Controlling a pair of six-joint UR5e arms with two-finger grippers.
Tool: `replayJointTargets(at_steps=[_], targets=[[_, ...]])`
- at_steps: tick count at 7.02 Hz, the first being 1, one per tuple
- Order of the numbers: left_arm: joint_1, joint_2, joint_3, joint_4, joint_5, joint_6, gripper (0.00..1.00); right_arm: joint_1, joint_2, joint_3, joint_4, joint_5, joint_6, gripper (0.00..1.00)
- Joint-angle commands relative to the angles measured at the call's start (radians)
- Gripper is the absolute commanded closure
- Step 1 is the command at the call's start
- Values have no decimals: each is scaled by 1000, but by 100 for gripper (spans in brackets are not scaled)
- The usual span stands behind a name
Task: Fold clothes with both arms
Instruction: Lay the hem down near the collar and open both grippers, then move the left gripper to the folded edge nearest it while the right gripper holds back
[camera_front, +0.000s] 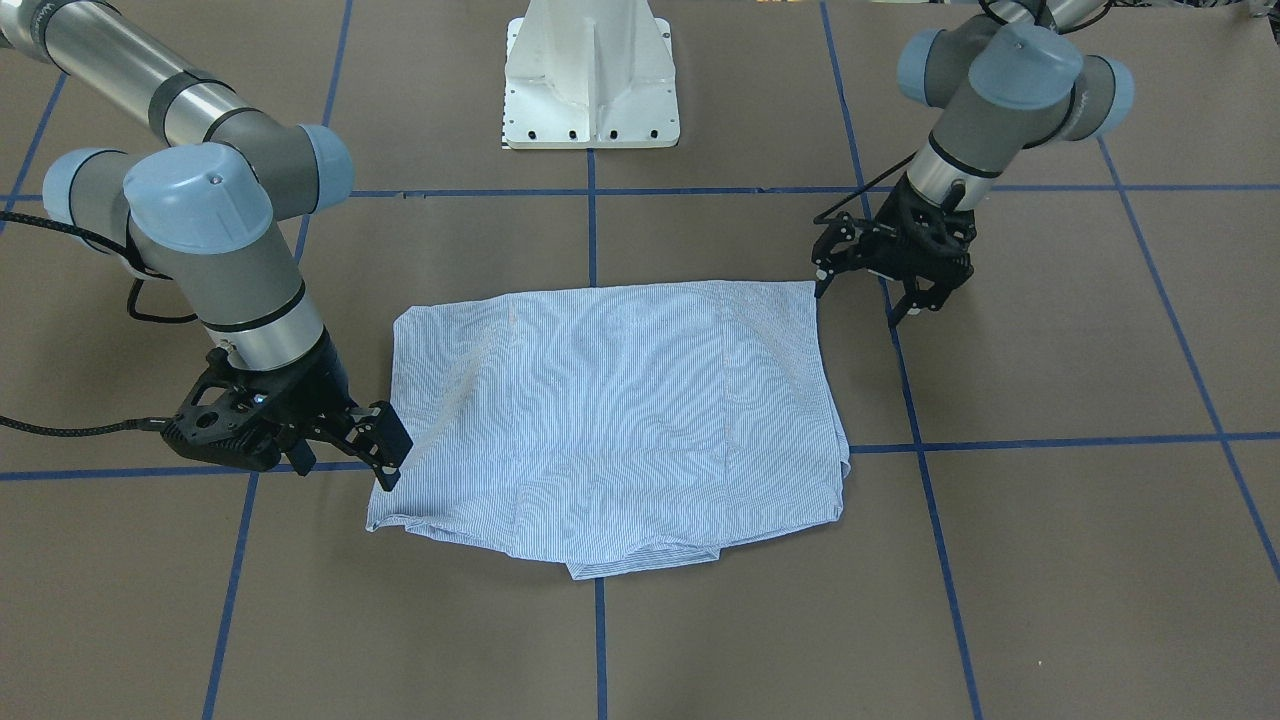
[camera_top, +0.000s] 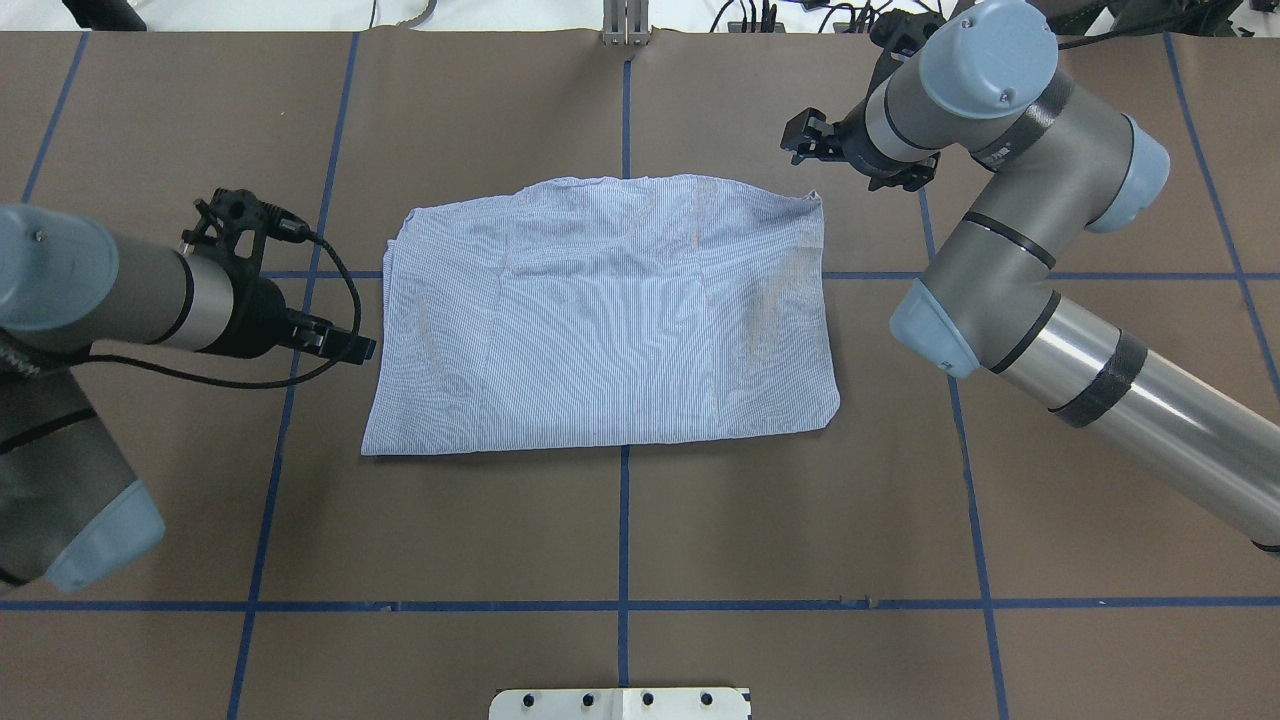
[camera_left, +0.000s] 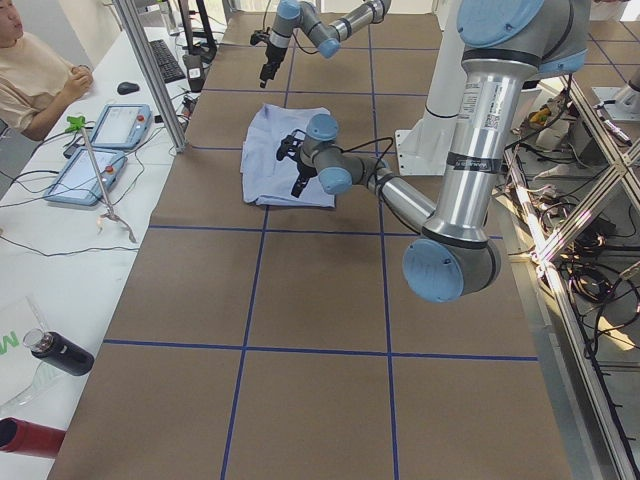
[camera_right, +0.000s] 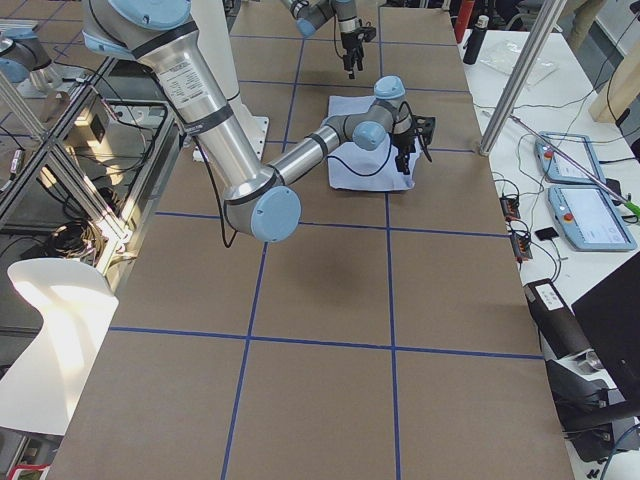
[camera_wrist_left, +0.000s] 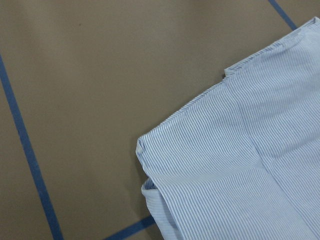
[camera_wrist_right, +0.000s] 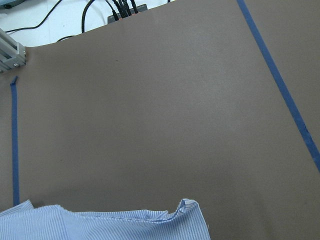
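The striped shirt has its stacked layers (camera_front: 644, 560) lying flat together. I expect the whole striped shirt (camera_front: 618, 420) to swivel along, still folded, when my left gripper pulls the corner.
The light blue and white striped shirt (camera_front: 610, 400) lies folded into a rough rectangle at the table's middle (camera_top: 600, 310), collar and buttons hidden. My left gripper (camera_front: 855, 305) is open and empty, over the middle of the shirt's left edge (camera_top: 350, 345). My right gripper (camera_front: 345, 468) is open and empty, with one finger at the shirt's far right corner (camera_top: 830, 150). The left wrist view shows a layered shirt corner (camera_wrist_left: 240, 165) on the brown table. The right wrist view shows a crumpled shirt edge (camera_wrist_right: 100, 222). Neither wrist view shows fingers.
The brown table is marked with a blue tape grid (camera_front: 592, 230). The white pedestal base (camera_front: 592, 80) stands at the robot's side of the table. A side bench holds tablets (camera_left: 95, 150) and bottles (camera_left: 60, 352), with a seated operator (camera_left: 30, 70) beside it.
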Motion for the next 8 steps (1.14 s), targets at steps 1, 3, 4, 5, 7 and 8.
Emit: replayJointTargets(at_steps=[1, 3, 4, 5, 7, 8], targets=[[165, 61, -5, -59, 139, -166, 1, 1, -2, 3, 0, -4, -2, 0], [185, 51, 10, -59, 144, -217, 21, 1, -2, 2, 0, -4, -5, 0], [185, 48, 23, -59, 144, -220, 37, 1, -2, 2, 0, -4, -5, 0], [185, 47, 27, -60, 144, -220, 45, 1, -4, 2, 0, -4, -5, 0], [185, 13, 68, -60, 143, -221, 46, 1, -4, 2, 0, -6, -5, 0], [185, 8, 79, -62, 143, -220, 46, 1, -6, 2, 0, -6, -5, 0]])
